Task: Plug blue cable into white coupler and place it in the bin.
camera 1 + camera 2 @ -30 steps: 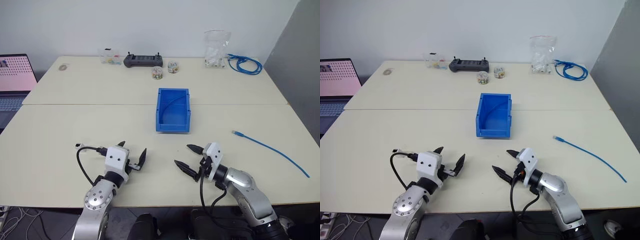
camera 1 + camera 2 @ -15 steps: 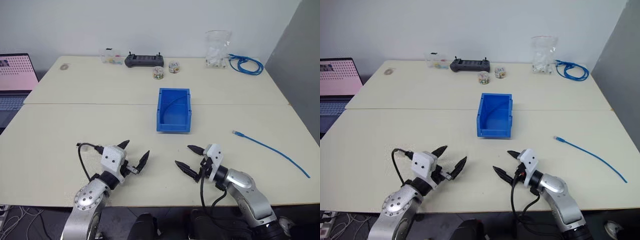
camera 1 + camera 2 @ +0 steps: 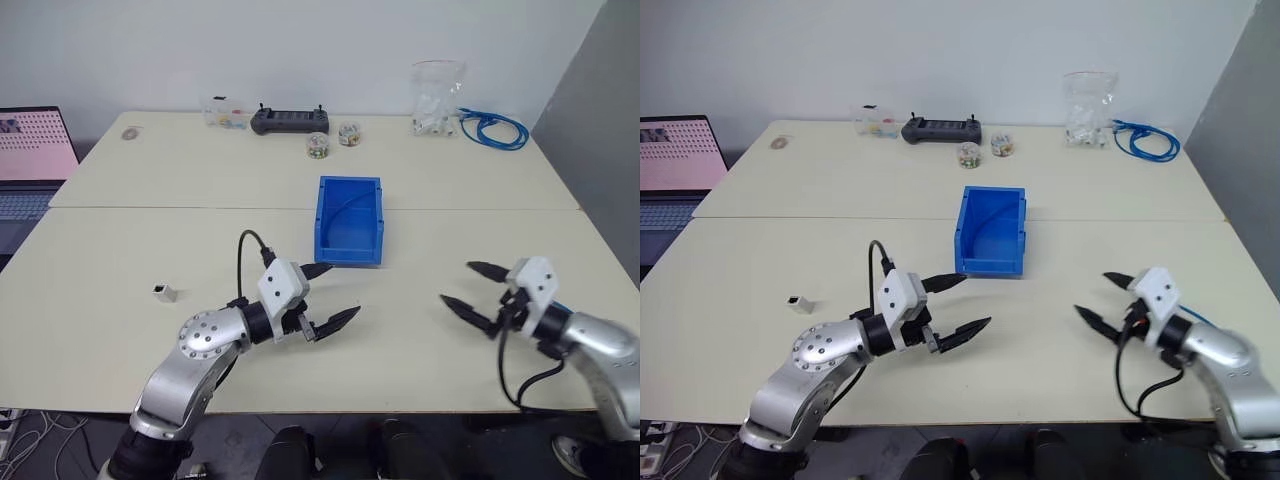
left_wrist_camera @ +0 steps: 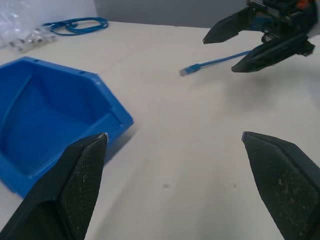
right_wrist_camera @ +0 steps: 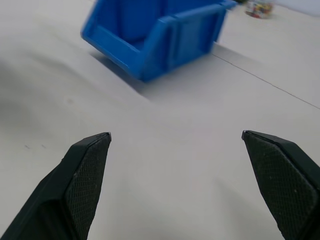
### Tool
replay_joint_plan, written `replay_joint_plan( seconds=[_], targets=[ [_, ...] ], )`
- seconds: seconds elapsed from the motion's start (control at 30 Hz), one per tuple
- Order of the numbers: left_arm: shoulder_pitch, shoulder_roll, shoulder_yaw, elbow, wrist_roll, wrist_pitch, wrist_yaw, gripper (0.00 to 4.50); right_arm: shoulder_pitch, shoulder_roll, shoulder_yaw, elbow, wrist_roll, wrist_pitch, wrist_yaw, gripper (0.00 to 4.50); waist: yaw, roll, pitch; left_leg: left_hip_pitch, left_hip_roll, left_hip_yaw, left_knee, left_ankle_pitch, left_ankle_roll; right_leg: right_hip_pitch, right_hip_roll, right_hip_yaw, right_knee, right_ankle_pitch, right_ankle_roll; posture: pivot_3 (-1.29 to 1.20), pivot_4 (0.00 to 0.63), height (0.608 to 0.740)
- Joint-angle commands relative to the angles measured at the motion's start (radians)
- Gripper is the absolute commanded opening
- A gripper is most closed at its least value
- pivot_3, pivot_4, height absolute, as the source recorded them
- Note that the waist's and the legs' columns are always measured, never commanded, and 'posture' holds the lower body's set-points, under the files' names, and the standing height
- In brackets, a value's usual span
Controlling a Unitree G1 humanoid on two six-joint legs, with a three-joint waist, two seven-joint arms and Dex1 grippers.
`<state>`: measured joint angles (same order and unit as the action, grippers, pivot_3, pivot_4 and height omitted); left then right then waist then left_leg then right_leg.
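Note:
My right gripper will have the blue cable sticking out long and fairly straight when I lift it, since the stretch I can see behind its plug already lies straight on the table.
The white coupler (image 3: 165, 292) lies alone on the near table at the left, well left of my left gripper (image 3: 337, 291). That gripper is open and empty, pointing right, just in front of the blue bin (image 3: 347, 252). The bin stands at the table's centre and appears in both wrist views (image 4: 106, 102) (image 5: 155, 47). My right gripper (image 3: 457, 282) is open and empty at the near right, hovering by the plug end of the blue cable (image 4: 215, 63). In the head views the arm hides most of the cable. The left wrist view shows the right gripper (image 4: 220, 54) above the plug.
Along the far edge sit a black controller (image 3: 288, 120), two small jars (image 3: 315, 146), a small clear box (image 3: 222, 115), a clear bag of white parts (image 3: 434, 98) and a coiled blue cable bundle (image 3: 490, 128). A laptop (image 3: 30, 160) stands at the far left.
My left gripper swung right and up, away from the coupler, toward the bin's front. My right gripper moved far to the right, over the cable's plug end. Both stayed open.

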<state>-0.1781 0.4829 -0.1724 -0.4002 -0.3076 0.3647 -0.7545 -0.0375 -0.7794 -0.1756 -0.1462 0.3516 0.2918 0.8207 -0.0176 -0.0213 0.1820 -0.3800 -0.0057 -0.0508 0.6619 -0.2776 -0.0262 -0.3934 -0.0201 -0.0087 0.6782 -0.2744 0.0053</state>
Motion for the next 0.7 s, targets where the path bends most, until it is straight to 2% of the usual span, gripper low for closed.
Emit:
replay_joint_plan(
  seconds=[0.03,0.2,0.43,0.5,0.7],
  targets=[
    [-0.023,-0.008,-0.038,0.017,0.017,-0.024,-0.021,4.5,-0.087,-0.07,-0.004,0.169,-0.049,-0.022,0.058,4.46,-0.002,0.0,0.0,0.0,0.0,0.0,0.0,0.0,0.0,0.0,0.0,0.0,0.0,0.0,0.0,0.0,0.15,0.74],
    [-0.026,-0.01,-0.071,0.04,0.036,-0.049,-0.045,4.5,-0.218,-0.137,0.06,0.43,-0.131,-0.074,0.144,4.46,-0.004,0.0,0.0,0.0,0.0,0.0,0.0,0.0,0.0,0.0,0.0,0.0,0.0,0.002,-0.004,0.0,0.15,0.74],
    [-0.051,-0.034,-0.094,0.064,0.034,-0.053,-0.065,4.5,-0.4,-0.122,0.145,0.671,-0.195,-0.095,0.233,4.46,-0.008,0.0,0.0,0.0,0.0,0.0,0.0,0.0,0.0,0.0,0.0,0.001,0.0,0.002,-0.004,0.0,0.15,0.74],
    [-0.055,-0.029,-0.105,0.057,0.018,-0.041,-0.092,4.5,-0.444,-0.115,0.165,0.722,-0.21,-0.111,0.256,4.3,-0.01,0.001,0.001,0.0,0.0,0.001,0.001,0.0,0.0,0.0,0.0,0.001,0.0,0.003,-0.004,0.0,0.15,0.74],
    [-0.06,-0.017,-0.112,0.043,0.004,-0.016,-0.128,4.5,-0.518,-0.122,0.194,0.852,-0.238,-0.108,0.318,2.86,-0.007,0.001,0.001,0.0,0.0,0.0,0.001,0.0,0.0,0.0,0.0,0.001,0.0,0.003,-0.005,0.0,0.15,0.74]
  ],
)
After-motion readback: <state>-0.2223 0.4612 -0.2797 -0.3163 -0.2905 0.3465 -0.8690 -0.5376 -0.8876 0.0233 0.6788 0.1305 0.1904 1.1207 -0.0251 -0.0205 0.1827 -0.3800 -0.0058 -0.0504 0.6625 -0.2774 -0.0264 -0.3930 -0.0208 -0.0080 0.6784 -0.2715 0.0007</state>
